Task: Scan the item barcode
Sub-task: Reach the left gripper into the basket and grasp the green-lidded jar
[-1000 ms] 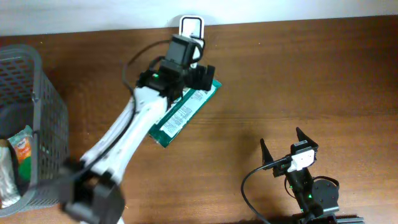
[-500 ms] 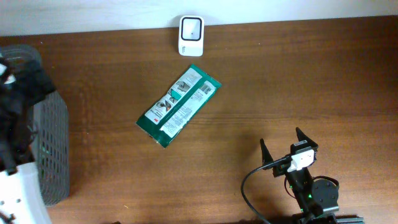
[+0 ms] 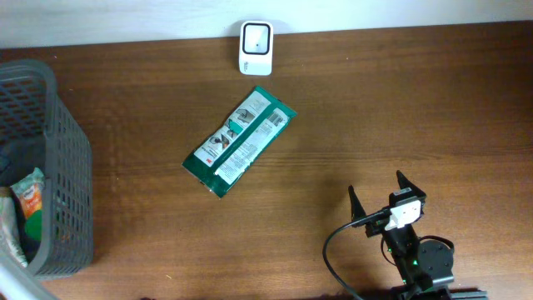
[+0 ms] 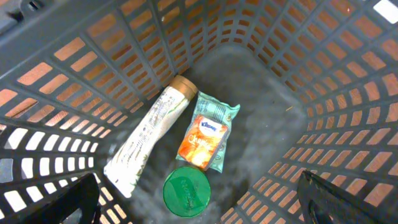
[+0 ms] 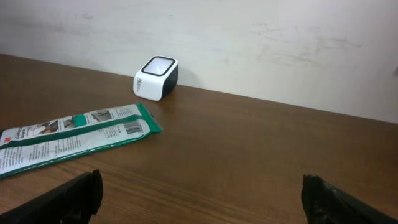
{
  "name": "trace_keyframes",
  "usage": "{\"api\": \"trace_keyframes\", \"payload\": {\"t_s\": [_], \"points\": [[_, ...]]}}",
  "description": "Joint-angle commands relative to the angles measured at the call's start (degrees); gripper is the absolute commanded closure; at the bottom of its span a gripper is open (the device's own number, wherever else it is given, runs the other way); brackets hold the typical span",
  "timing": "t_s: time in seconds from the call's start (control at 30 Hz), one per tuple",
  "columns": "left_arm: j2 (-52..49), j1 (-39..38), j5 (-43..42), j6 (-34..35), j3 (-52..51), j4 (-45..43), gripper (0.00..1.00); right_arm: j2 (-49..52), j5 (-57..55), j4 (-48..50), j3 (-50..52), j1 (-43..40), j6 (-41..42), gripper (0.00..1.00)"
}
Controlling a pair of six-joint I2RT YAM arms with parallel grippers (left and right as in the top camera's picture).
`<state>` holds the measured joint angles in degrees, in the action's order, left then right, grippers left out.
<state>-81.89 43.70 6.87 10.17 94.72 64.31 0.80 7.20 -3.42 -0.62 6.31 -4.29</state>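
Note:
I should keep lowering my left gripper's open fingers until they straddle the green round lid (image 4: 186, 191), which faces up with its sides (image 4: 208, 190) free between them, then close.
A green and white packet (image 3: 239, 140) lies flat on the table with its barcode side up, just below the white scanner (image 3: 255, 37). The right wrist view shows the packet (image 5: 74, 134) and the scanner (image 5: 156, 77) too. My left gripper (image 4: 199, 204) hangs open over the inside of the grey basket (image 4: 311, 62), holding nothing. Below it lie a white tube (image 4: 149, 140), an orange Kleenex pack (image 4: 206, 138) and a green round lid (image 4: 186, 193). My right gripper (image 3: 380, 196) rests open at the table's front right, apart from the packet.
The grey basket (image 3: 71, 142) stands at the table's left edge with items inside. A wall runs behind the scanner. Brown tabletop stretches between the packet and the right arm's base (image 3: 420, 262).
My left arm has left the packet by the scanner and swung left to the basket, going out of the overhead view. The packet stays on the table. The right arm has not moved.

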Motion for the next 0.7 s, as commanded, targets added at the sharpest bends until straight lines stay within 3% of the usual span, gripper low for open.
{"api": "trace_keyframes", "payload": {"t_s": [0.0, 0.2, 0.47, 0.67], "points": [[-3.98, 0.35, -0.07, 0.7, -0.02, 1.7, 0.01, -0.44, 0.55, -0.24, 0.31, -0.33, 0.22, 0.02], [-13.4, 0.35, -5.64, -0.66, -4.31, 6.23, 0.0, -0.44, 0.55, -0.26, 0.31, -0.33, 0.22, 0.02], [-13.79, 1.49, -5.51, -3.39, -18.64, -3.1, 0.0, -0.44, 0.55, -0.24, 0.31, -0.33, 0.22, 0.02], [-14.01, 1.49, -1.62, -3.41, -19.85, -3.91, 0.01, -0.44, 0.55, -0.26, 0.31, -0.33, 0.22, 0.02]]}}
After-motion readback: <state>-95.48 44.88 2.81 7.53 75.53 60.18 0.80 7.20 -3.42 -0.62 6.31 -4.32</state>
